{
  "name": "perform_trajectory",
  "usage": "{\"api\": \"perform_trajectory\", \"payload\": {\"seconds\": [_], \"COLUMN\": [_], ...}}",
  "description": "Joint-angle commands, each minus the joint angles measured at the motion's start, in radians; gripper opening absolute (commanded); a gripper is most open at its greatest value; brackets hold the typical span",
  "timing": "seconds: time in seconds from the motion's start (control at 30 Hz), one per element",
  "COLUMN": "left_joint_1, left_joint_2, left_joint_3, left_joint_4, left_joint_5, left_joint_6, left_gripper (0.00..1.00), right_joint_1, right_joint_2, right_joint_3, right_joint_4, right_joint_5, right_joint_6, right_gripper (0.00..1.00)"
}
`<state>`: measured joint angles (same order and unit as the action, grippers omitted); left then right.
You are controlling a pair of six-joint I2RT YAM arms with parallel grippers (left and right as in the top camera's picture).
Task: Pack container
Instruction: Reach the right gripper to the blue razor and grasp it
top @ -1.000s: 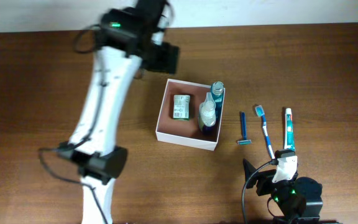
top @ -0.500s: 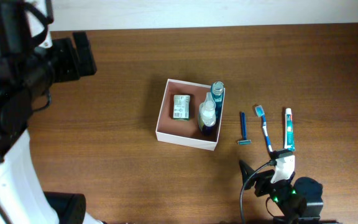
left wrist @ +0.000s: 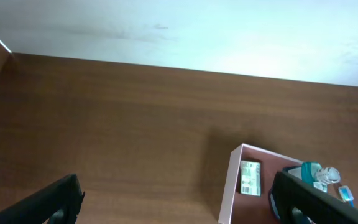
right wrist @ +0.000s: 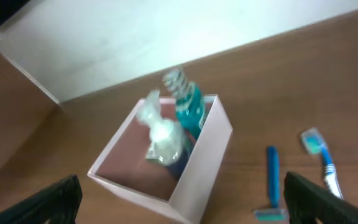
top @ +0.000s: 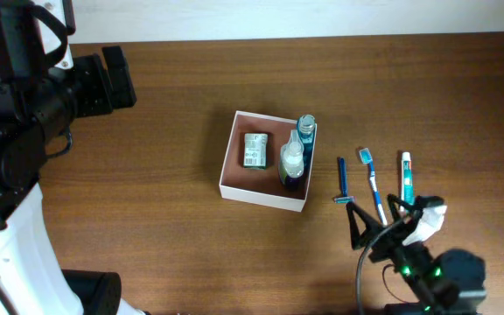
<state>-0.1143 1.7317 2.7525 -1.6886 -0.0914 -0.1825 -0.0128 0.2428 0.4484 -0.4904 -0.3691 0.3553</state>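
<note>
Next, my right gripper picks up the blue razor (top: 342, 178) and puts it down in front of the green-white packet (top: 250, 178), because the razor is across the container from my left gripper.
The container (top: 261, 194) is a square white box with a pinkish-brown inside at the table's middle. It holds a green-white packet (top: 254, 150), a clear bottle (top: 292, 157) and a blue-teal bottle (top: 305, 131). It also shows in the left wrist view (left wrist: 230, 186) and the right wrist view (right wrist: 201, 168). A blue razor (top: 342, 182), a toothbrush (top: 373, 179) and a toothpaste tube (top: 406, 179) lie right of it. My left gripper (top: 116, 77) is raised at the far left, open and empty (left wrist: 179, 208). My right gripper (top: 376, 220) is open and empty (right wrist: 182, 208) just in front of the toothbrush.
The brown wooden table (top: 147, 201) ends at a white wall along the far edge (top: 322, 17). My left arm's white link (top: 7, 227) covers the left front of the table. The right arm's base (top: 444, 276) sits at the front right.
My left arm swung from above the box to the far left, then stayed. My right gripper has moved up and slightly right, towards the toothbrush and tube.
</note>
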Motion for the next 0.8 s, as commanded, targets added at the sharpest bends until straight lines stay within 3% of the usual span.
{"api": "perform_trajectory", "payload": {"seconds": [0.0,0.27,0.47,0.57,0.77], "left_joint_1": [0.006,0.006,0.006,0.006,0.006], "left_joint_2": [0.003,0.003,0.003,0.003,0.003], "left_joint_3": [-0.001,-0.001,-0.001,-0.001,-0.001], "left_joint_4": [0.001,0.001,0.001,0.001,0.001], "left_joint_5": [-0.011,-0.011,-0.011,-0.011,-0.011], "left_joint_6": [0.013,0.013,0.013,0.013,0.013], "left_gripper": [1.0,0.99,0.99,0.99,0.99], "right_joint_1": [-0.007,-0.007,-0.007,0.001,0.051], "right_joint_2": [0.225,0.737,1.051,1.192,1.426], "right_joint_3": [0.174,0.583,0.683,0.683,0.683], "right_joint_4": [-0.063,-0.328,-0.312,-0.291,-0.265], "right_joint_5": [0.103,0.305,0.298,0.272,0.276], "right_joint_6": [-0.138,-0.184,-0.183,-0.183,-0.182], "right_gripper": [0.99,0.99,0.99,0.77,0.74]}}
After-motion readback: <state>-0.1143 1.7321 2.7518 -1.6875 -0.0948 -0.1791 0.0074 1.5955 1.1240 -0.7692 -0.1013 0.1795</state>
